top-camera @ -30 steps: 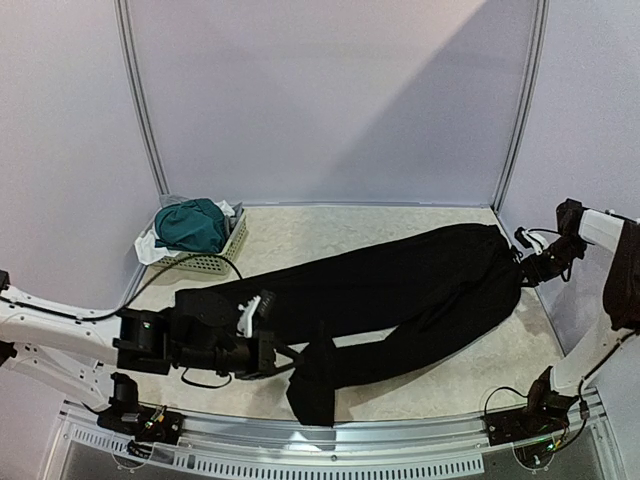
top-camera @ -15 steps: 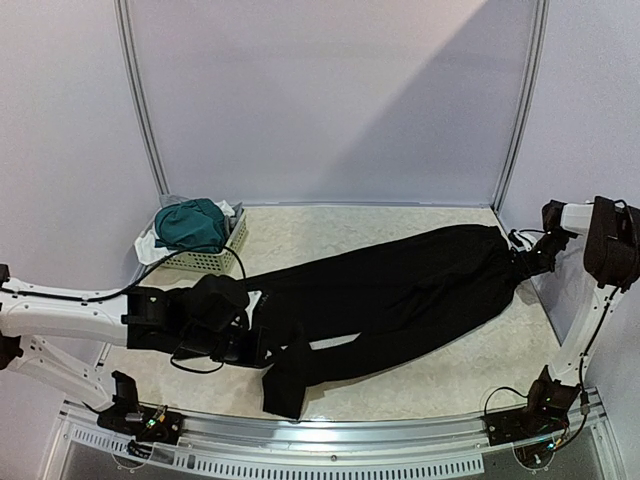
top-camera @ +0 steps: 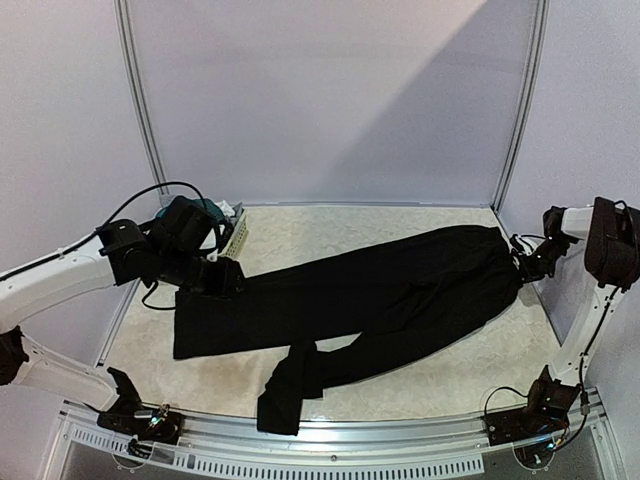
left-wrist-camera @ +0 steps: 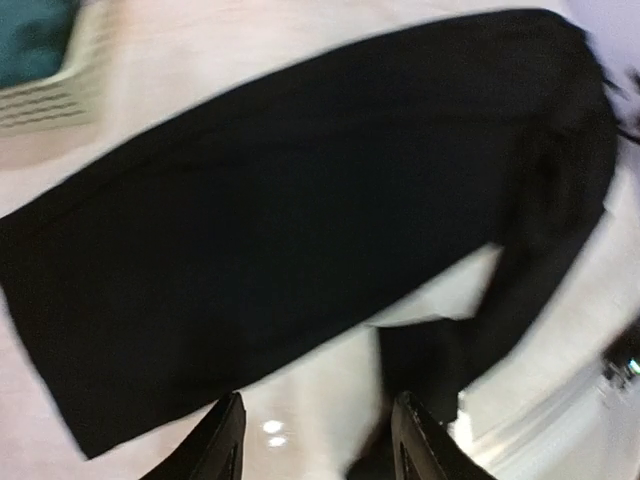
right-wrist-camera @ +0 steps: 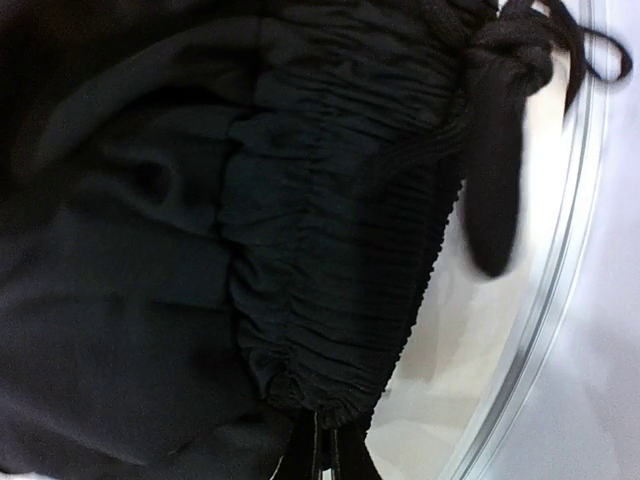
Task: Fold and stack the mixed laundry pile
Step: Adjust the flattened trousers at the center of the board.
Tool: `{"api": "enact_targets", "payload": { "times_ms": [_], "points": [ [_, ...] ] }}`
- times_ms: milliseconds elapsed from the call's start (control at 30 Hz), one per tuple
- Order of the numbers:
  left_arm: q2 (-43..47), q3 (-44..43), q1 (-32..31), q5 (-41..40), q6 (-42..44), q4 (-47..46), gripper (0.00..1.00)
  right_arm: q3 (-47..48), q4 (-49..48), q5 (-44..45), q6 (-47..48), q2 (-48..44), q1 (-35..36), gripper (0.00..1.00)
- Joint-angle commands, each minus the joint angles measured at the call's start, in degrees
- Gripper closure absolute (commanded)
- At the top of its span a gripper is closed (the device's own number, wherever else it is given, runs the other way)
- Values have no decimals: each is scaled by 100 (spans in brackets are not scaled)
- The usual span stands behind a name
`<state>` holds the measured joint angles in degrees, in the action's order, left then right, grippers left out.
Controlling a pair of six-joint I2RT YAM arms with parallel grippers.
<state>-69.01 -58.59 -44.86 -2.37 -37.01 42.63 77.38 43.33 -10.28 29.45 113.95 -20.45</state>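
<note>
The bent leg's kink [top-camera: 305, 350] is pushed up against the flat leg. I should pull the bent leg's upper part [top-camera: 392, 358] toward the front rail with my left gripper before I fold the trousers.
Long black trousers [top-camera: 380, 295] lie spread across the table, waistband at the right. One leg [top-camera: 215, 320] lies flat at the left. The other leg [top-camera: 283, 395] is bent toward the front edge. My right gripper [top-camera: 522, 265] is shut on the gathered waistband [right-wrist-camera: 340, 260], its fingers [right-wrist-camera: 322, 450] pinching the hem; the drawstring [right-wrist-camera: 500, 120] dangles beside it. My left gripper [top-camera: 228, 278] hovers open and empty above the left leg; in its wrist view the fingertips [left-wrist-camera: 225, 440] frame bare table. Teal shorts [left-wrist-camera: 30, 35] sit in the basket, mostly hidden behind the left arm in the top view.
A pale perforated basket [top-camera: 238, 235] stands at the back left corner, just behind the left arm. Walls enclose the table on three sides. The metal rail [top-camera: 330, 440] runs along the front edge, close to the bent leg's hem.
My left gripper opened, let go of the trouser leg and swung up and back toward the basket; the leg now lies flatter. My right gripper closed on the waistband.
</note>
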Motion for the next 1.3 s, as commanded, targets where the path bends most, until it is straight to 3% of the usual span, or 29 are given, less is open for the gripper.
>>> {"api": "enact_targets", "payload": {
  "times_ms": [0, 300, 600, 667, 767, 833, 967, 1267],
  "points": [
    [-359, 472, 810, -543, 676, 517, 51, -783, 461, 218, 263, -790, -285, 100],
    [-1602, 353, 1168, -700, 1547, 53, 53, -1582, 925, 450, 819, -2098, -696, 100],
    [-923, 88, 1106, 138, 2153, 228, 51, -1882, 1326, 748, 1387, -2367, -1175, 100],
    [-850, -8, 1086, 319, 2281, 299, 50, -1914, 1543, 766, 1534, -2520, -1186, 91],
    [-990, -299, 1077, 268, 2410, 477, 50, -1635, 1917, 500, 1715, -2860, -1181, 57],
    [-1165, -515, 1056, 273, 2488, 427, 50, -1249, 2162, 124, 1738, -3030, -1176, 48],
    [-1748, -1208, 877, 422, 2536, 149, 50, -271, 2461, -453, 1566, -2847, -878, 44],
    [-3823, -3084, 557, 679, 2327, -29, 54, 978, 1858, -600, 627, -1478, 804, 47]
  ]
}}
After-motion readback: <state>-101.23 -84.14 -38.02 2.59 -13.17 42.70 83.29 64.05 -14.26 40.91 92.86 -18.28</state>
